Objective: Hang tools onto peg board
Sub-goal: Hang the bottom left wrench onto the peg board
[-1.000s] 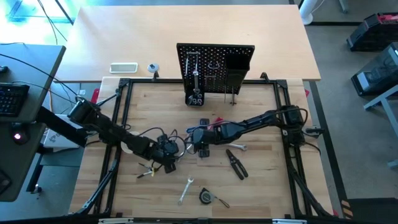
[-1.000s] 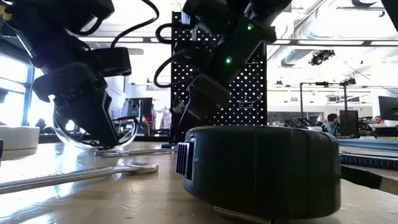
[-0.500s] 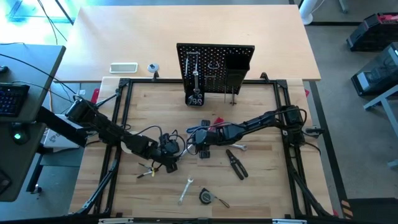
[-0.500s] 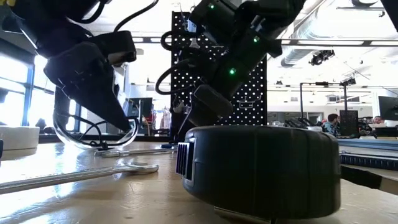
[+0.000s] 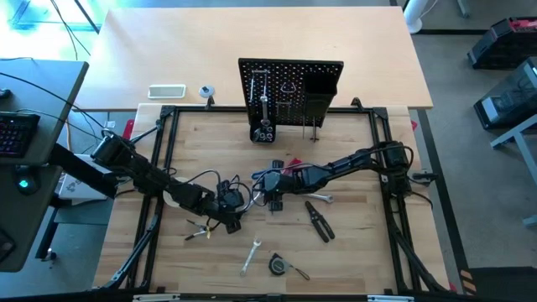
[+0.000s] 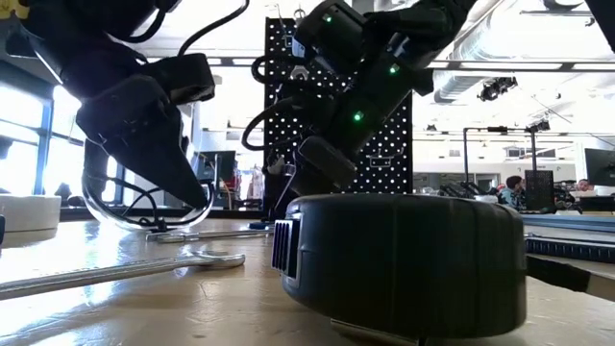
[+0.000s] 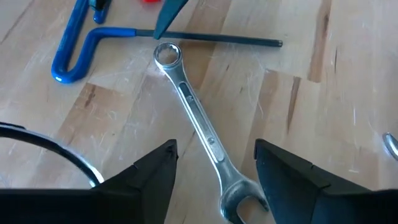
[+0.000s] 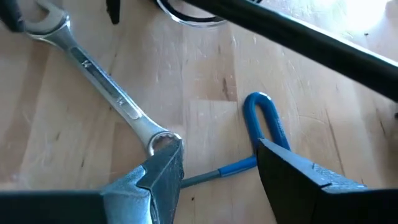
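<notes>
The silver wrench (image 7: 203,124) is lying flat and at an angle (image 7: 234,184) between my left gripper's fingers, so I expect it to roll over onto its edge when I lift it.
The black peg board (image 5: 290,87) stands at the table's far middle with tools hung on it. A silver wrench (image 7: 198,123) lies flat on the table, and a blue-handled hex key (image 7: 79,50) lies just past its ring end. My left gripper (image 7: 214,180) is open and low over the wrench's open-jaw end. My right gripper (image 8: 217,180) is open at the wrench's ring end (image 8: 163,140), with the hex key's shaft (image 8: 210,175) between its fingers. Clear glasses (image 6: 144,207) rest on the table beside my left gripper. My right gripper has one fingertip (image 8: 163,163) at the wrench's ring end and over the hex key's shaft, coming down at a slant. I cannot tell whether it touches either. My left gripper touches nothing.
Black-handled pliers (image 5: 319,220) lie right of the grippers. Another wrench (image 5: 249,256) and a dark tape measure (image 5: 278,265) lie near the front edge; the tape measure also shows in the low view (image 6: 404,259). A white tray (image 5: 166,91) sits behind the frame at far left.
My left gripper has tipped over at a slant and shifted slightly toward the right gripper, staying low over the table. The wrench and hex key have stayed where they were.
</notes>
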Tool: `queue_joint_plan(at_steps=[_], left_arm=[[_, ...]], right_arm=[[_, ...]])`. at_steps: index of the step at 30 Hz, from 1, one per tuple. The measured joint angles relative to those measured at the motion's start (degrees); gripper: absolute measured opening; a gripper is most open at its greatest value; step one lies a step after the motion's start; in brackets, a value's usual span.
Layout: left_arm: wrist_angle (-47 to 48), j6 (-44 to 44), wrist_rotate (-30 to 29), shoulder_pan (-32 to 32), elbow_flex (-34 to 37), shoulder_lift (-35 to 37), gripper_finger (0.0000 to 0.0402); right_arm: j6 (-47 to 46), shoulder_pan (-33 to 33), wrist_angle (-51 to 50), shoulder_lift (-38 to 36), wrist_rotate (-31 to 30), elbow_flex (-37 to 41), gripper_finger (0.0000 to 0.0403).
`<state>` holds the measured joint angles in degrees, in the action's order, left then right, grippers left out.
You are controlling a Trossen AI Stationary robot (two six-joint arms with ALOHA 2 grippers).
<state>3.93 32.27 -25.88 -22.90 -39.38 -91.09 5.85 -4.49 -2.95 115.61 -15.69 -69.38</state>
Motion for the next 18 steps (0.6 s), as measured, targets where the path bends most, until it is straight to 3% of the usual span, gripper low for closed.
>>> queue_joint_plan(at_steps=[18], left_arm=[[-1.9,0.6,4.8,2.9,0.0,-4.1,0.0216]], right_arm=[[-1.0,0.0,1.7,3.4,0.3,-0.2,0.0196]])
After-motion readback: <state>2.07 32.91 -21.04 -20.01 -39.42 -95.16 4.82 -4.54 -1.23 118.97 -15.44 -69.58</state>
